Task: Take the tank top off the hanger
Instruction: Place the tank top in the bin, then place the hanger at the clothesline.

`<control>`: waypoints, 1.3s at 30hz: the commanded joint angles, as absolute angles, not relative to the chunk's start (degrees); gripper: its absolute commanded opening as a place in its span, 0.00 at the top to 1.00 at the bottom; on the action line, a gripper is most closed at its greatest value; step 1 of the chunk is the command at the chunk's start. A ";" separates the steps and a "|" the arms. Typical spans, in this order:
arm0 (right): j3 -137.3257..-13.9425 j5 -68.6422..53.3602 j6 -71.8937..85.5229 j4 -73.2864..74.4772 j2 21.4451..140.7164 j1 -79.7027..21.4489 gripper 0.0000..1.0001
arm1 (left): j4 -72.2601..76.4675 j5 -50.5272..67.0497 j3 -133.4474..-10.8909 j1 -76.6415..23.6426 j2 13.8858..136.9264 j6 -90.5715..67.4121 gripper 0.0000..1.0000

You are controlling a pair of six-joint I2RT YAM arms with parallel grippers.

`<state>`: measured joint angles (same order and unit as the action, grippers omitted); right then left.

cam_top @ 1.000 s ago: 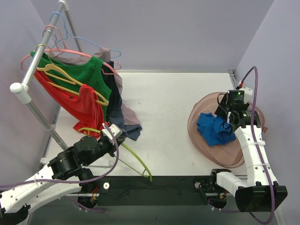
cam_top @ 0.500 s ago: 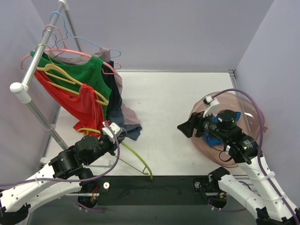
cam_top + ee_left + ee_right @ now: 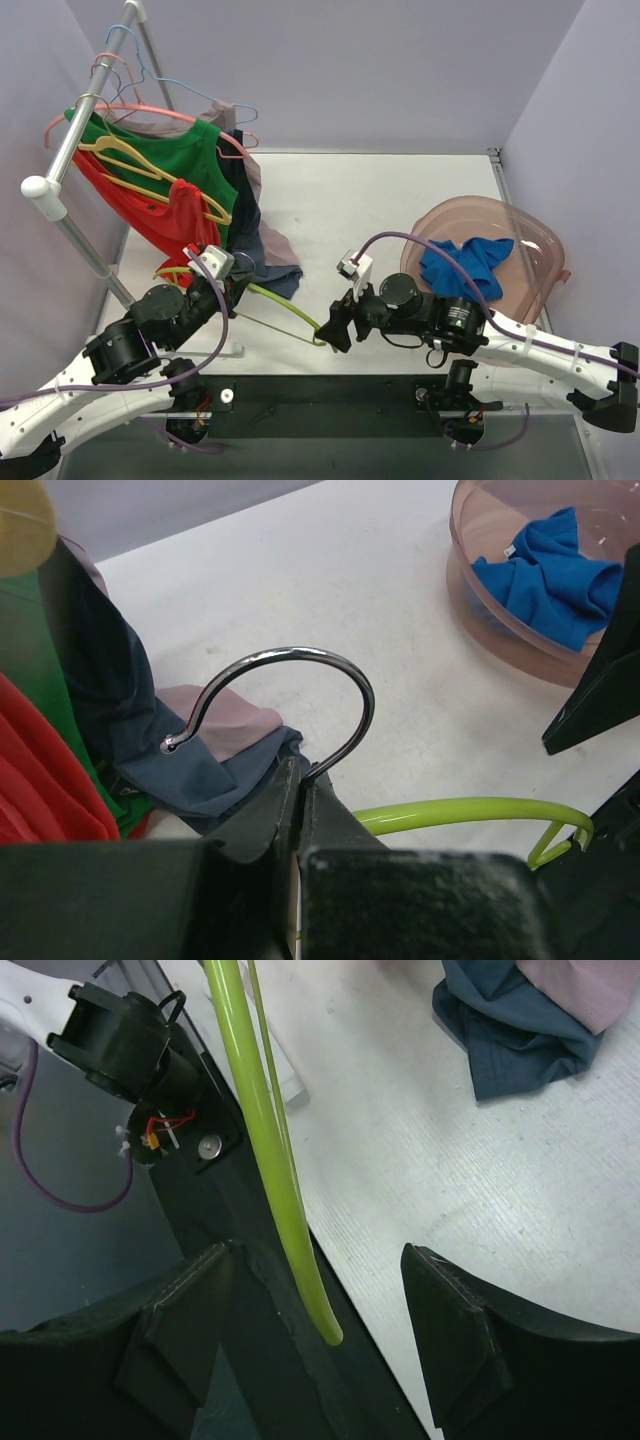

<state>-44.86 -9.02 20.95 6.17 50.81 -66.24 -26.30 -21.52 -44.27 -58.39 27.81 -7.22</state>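
Note:
My left gripper should go on holding the hook's base (image 3: pixel 313 774) while my right gripper's fingers are on both sides of the hanger's loose end (image 3: pixel 325 1328). It should let go once my right gripper closes there.
The blue tank top (image 3: pixel 465 262) lies crumpled in the pink bowl (image 3: pixel 530 225), off the hanger; the left wrist view also shows the tank top (image 3: pixel 560 575). The lime-green hanger (image 3: pixel 280 303) is bare and slants over the table between my two grippers. My left gripper (image 3: pixel 232 283) is shut on the base of its metal hook (image 3: pixel 300 660), jaws pressed together (image 3: pixel 300 770). My right gripper (image 3: pixel 328 335) is open around the hanger's free end (image 3: pixel 270 1150), its fingers (image 3: pixel 318 1255) standing on either side without touching it.
A clothes rack (image 3: pixel 75 140) at the left carries green, red, dark blue and pink garments on hangers; their hems (image 3: pixel 275 265) reach the table beside my left gripper. The black base bar (image 3: pixel 330 395) runs along the near edge.
My right arm swung left from the bowl, leaving the blue tank top there, and now brackets the hanger's end with wider jaws. The left gripper shifted the hanger slightly up.

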 commanded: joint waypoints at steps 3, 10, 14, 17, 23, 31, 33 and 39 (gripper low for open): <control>-46.67 -7.12 18.64 0.53 56.68 -68.20 0.37 | -23.03 -24.61 -48.43 -58.36 26.81 -8.79 1.00; -44.56 -3.61 18.28 -4.48 57.74 -68.64 0.68 | -23.38 -25.58 -49.83 -58.36 25.66 -10.55 1.00; -46.66 -3.69 15.74 -4.04 57.83 -68.99 1.00 | -23.55 -25.58 -50.97 -58.36 24.70 -10.72 1.00; -48.07 -3.95 11.62 -3.69 57.31 -69.69 1.00 | -24.43 -24.35 -52.20 -58.27 24.35 -11.07 1.00; -49.48 -0.70 6.25 -3.25 53.62 -70.05 1.00 | -27.94 -20.83 -54.75 -58.27 22.77 -11.51 0.79; -55.71 2.20 -1.84 3.42 52.38 -70.05 1.00 | -30.14 -13.54 -54.05 -58.27 18.90 -12.57 0.33; -56.68 2.11 -2.81 3.95 52.47 -70.05 1.00 | -30.23 -10.99 -53.00 -58.27 18.28 -12.66 0.21; -60.90 1.50 -6.33 6.33 53.61 -69.96 1.00 | -30.58 -4.57 -49.84 -58.27 17.40 -13.27 0.10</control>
<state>-56.25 0.30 -2.85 7.27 53.28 -69.89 -30.28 -10.35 -51.53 -58.17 18.00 -12.34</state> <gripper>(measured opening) 0.155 0.862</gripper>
